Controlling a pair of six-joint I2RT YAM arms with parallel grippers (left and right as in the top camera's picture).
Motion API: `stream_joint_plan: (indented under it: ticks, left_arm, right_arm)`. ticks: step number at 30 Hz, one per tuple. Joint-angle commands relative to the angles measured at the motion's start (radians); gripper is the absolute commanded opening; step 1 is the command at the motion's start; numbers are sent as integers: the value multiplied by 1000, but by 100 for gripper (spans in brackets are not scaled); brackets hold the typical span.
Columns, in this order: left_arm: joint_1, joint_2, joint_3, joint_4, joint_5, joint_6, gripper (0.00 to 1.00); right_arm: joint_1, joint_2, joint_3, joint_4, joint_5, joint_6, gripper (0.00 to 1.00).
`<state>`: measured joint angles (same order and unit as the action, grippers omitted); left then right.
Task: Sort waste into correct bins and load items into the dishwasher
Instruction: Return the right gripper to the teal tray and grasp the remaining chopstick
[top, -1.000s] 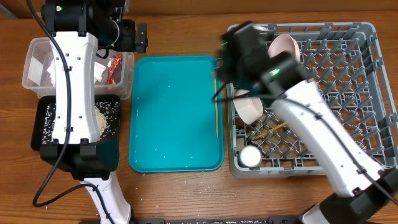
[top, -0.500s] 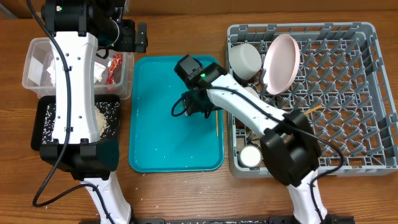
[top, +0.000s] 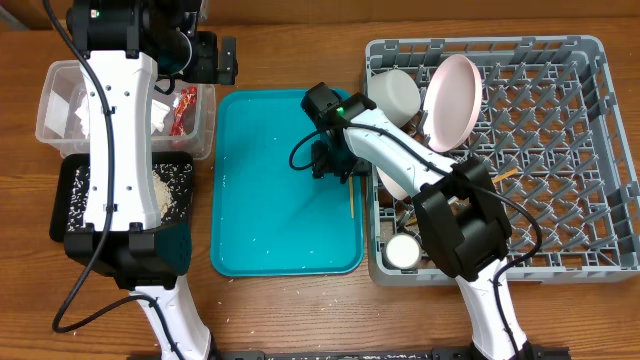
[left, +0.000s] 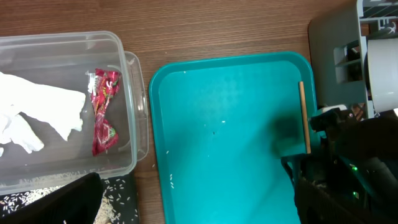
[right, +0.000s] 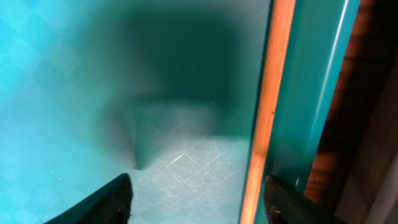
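My right gripper still has to grip and lift the chopstick, which lies close along the teal tray's rim (top: 352, 200) and already between my open fingers, so it should next close them on the chopstick.
My right gripper (top: 337, 165) (right: 199, 202) is open, low over the right side of the teal tray (top: 270, 190). A thin wooden chopstick (top: 351, 200) (right: 267, 124) lies along the tray's right rim, between the fingers and close to the right one. It also shows in the left wrist view (left: 305, 118). My left gripper (top: 215, 60) (left: 193, 214) is open and empty, high above the left side of the teal tray. The tub holds white tissue (left: 37, 118) and the red foil wrapper (left: 104, 112). The black tray (top: 62, 200) holds rice (top: 170, 190).
The grey dish rack (top: 560, 150) at the right holds a pink plate (top: 452, 100), a white bowl (top: 393, 95), a small white cup (top: 403, 250) and another chopstick (top: 437, 210). A few rice grains lie on the teal tray.
My right arm swung from the rack's left side out over the teal tray, then shifted right and down onto the chopstick at the tray's right rim. The left arm has not moved.
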<state>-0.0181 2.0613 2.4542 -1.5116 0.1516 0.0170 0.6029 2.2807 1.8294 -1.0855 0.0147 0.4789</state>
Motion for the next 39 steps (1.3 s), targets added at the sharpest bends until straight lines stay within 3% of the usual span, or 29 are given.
stream_joint_plan:
  ticks: [1, 7, 10, 12, 16, 25, 39]
  left_arm:
    - [-3, -2, 22, 2, -5, -6, 100]
    - [-3, -2, 22, 2, -5, -6, 100]
    - [-3, -2, 22, 2, -5, -6, 100]
    - [-3, -2, 22, 2, -5, -6, 100]
    - [-3, -2, 22, 2, -5, -6, 100]
    - [-3, -2, 22, 2, -5, -6, 100]
    - [-3, -2, 22, 2, -5, -6, 100]
  right_arm:
    - [-2, 10, 21, 7, 8, 8, 64]
    - [9, 23, 21, 14, -29, 7, 45]
    - [34, 23, 21, 25, -27, -1, 41]
    - [52, 23, 21, 30, -1, -4, 41]
    - [62, 23, 43, 28, 61, -10, 61]
    - [64, 24, 89, -5, 332, -31, 62]
    - [28, 77, 89, 18, 184, -39, 63]
